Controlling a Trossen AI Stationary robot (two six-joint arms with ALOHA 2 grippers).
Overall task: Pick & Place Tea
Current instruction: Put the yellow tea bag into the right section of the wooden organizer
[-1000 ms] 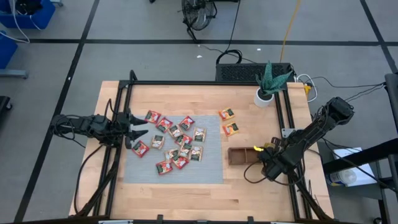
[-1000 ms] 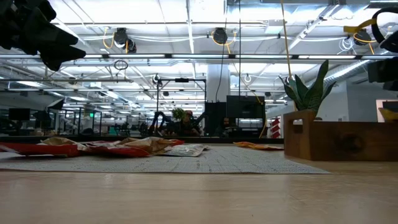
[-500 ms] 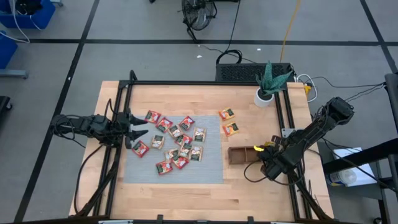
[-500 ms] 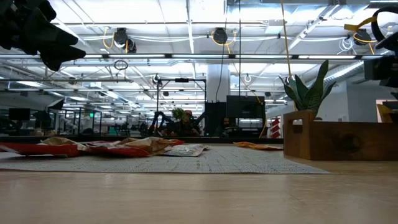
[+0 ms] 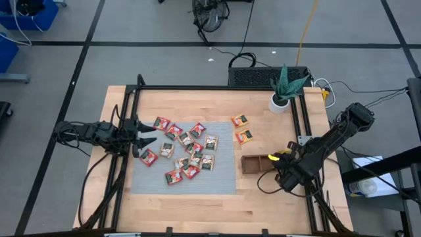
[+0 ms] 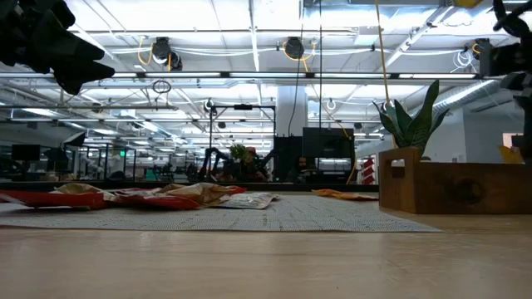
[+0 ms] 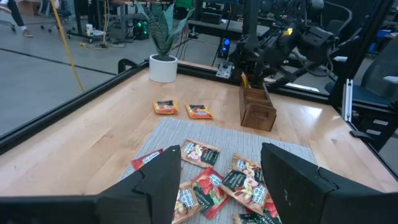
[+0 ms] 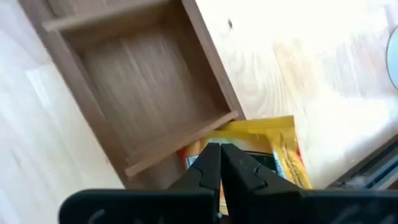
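The yellow-orange sachet (image 8: 268,138) stands in the tray's end compartment, so my right gripper should go next toward the yellow-orange sachets (image 5: 244,136) beside the mat and open over them.
Several red, white and green tea sachets (image 5: 187,155) lie in a loose heap on the grey mat (image 5: 223,181); two yellow-orange ones (image 5: 241,120) lie on bare wood beyond it. My left gripper (image 5: 146,139) hangs open above the mat's left edge, with nothing between its fingers. A yellow-orange sachet (image 8: 277,149) stands at the right end of the brown wooden tray (image 5: 253,164). My right gripper (image 8: 221,150) is shut and points steeply down over that sachet. The tray compartment (image 8: 143,81) next to it holds nothing. My right gripper's shut fingertips (image 8: 233,155) stand over the near edge of the yellow-orange sachet (image 8: 267,158), coming from above and slanting down. Whether they touch it I cannot tell.
A white pot with a green plant (image 5: 279,102) stands at the back right. Black frame rails (image 5: 299,125) run along both sides and the back of the table. Bare wood lies between the mat and the tray and along the near edge.
My right gripper has risen a little above the tray's right end, tipping slightly, with its fingers still shut. The yellow-orange sachet has stayed at the tray.
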